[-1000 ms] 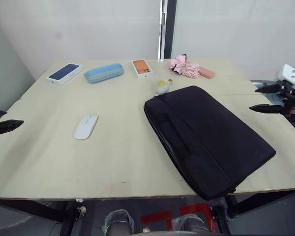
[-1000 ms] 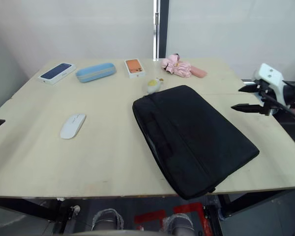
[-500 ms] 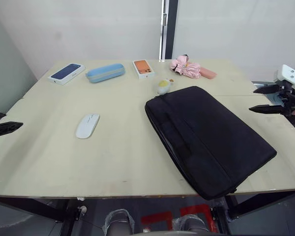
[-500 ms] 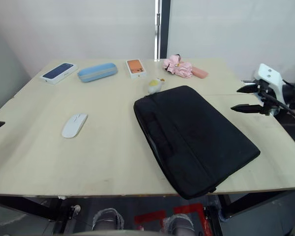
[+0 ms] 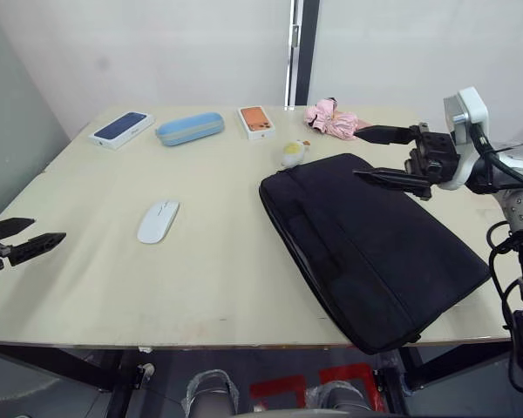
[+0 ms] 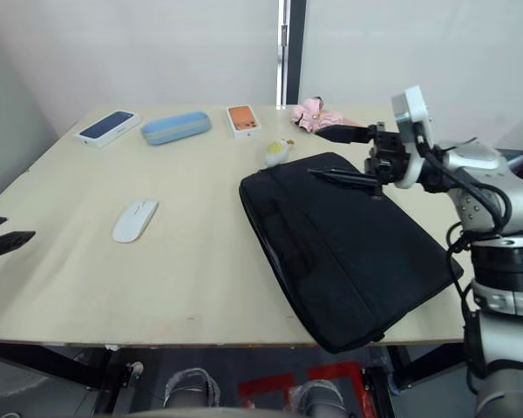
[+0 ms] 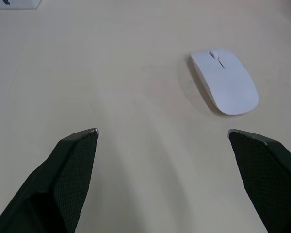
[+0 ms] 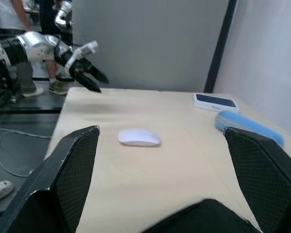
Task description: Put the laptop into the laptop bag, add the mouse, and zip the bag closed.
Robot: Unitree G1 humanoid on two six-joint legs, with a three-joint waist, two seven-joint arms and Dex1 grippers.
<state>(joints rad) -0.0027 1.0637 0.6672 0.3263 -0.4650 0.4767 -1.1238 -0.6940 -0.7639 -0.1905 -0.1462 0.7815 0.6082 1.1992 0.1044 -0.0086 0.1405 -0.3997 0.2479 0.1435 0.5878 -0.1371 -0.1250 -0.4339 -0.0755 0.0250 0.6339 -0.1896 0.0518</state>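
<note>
The layers are apart along the black laptop bag's long edge (image 5: 302,268), so its top flap (image 5: 318,222) will fold back when I lift it and make room for the mouse.
The black laptop bag (image 5: 375,248) lies flat and slanted on the right half of the wooden table (image 5: 218,287), its plush charm (image 5: 292,153) at the far corner. The laptop is out of view. A white mouse (image 5: 158,221) rests left of centre on the table. My right gripper (image 5: 359,154) hangs open just above the bag's far end, fingers pointing left. My left gripper (image 5: 45,230) is open over the table's left edge, with the mouse (image 7: 224,81) a short way ahead of its fingers and to one side. Nothing is held by either.
Along the far edge lie a dark-blue phone box (image 5: 120,129), a light-blue oval case (image 5: 190,128), an orange phone box (image 5: 254,121) and a pink folded umbrella (image 5: 331,118). The bag's near corner overhangs the table's front edge.
My right arm has swung in from the table's right side to above the bag's far end. My left gripper has edged inward over the table's left edge.
</note>
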